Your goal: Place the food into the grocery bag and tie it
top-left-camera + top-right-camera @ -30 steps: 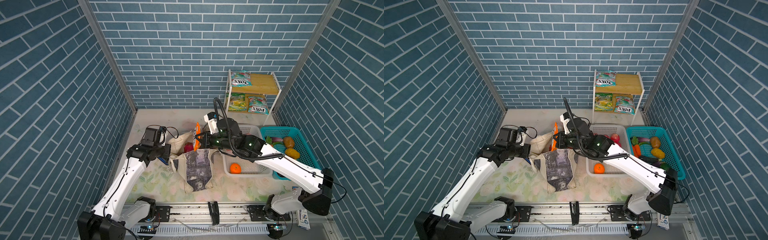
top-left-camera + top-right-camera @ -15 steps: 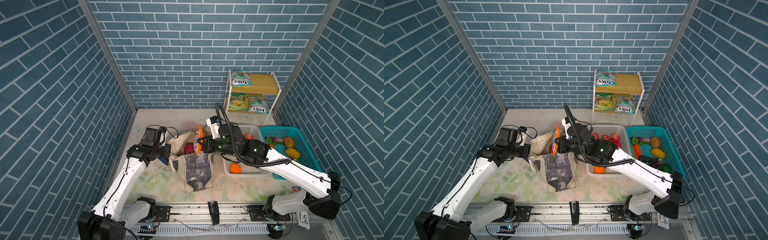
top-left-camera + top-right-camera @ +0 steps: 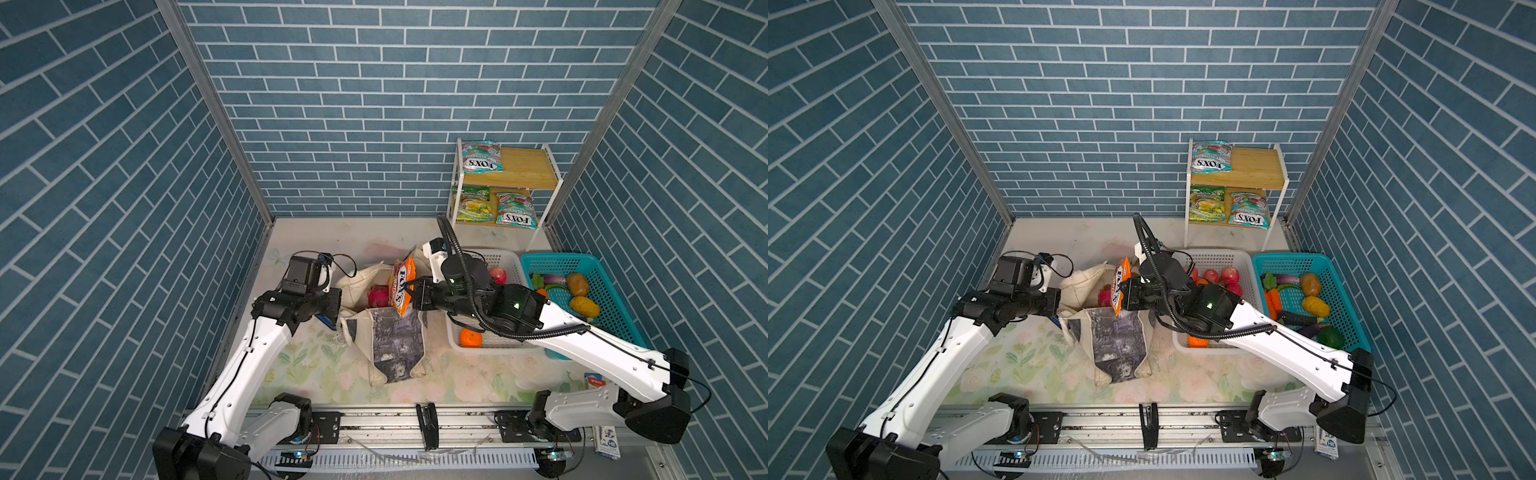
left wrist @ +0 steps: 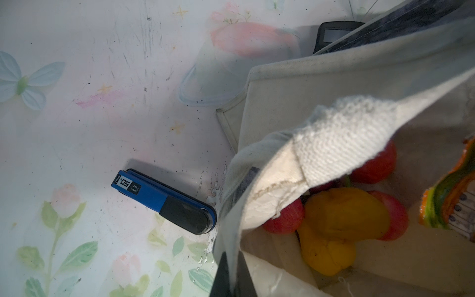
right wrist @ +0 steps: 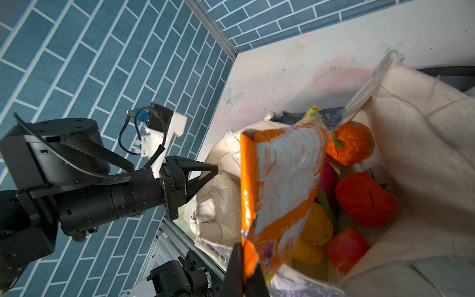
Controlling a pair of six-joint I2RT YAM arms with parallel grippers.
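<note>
The orange packet is hanging upright over the dragon fruit, so next my right gripper pulls the packet back and lowers it into the bag's end by the white basket.
The cream grocery bag stands open at mid-table. My left gripper is shut on its left rim, holding the mouth open. Just above that mouth hangs an orange FOX'S candy packet, with my right gripper shut on its edge. Inside the bag lie a pink dragon fruit, a yellow piece, red apples and an orange piece.
A blue stapler lies beside the bag's left side, and a black calculator behind it. To the right stand a white basket with fruit and a teal basket with vegetables. A shelf at the back holds more packets.
My right gripper has carried the orange packet a little lower and nearer, over the bag's mouth. The left arm has kept still on the rim.
</note>
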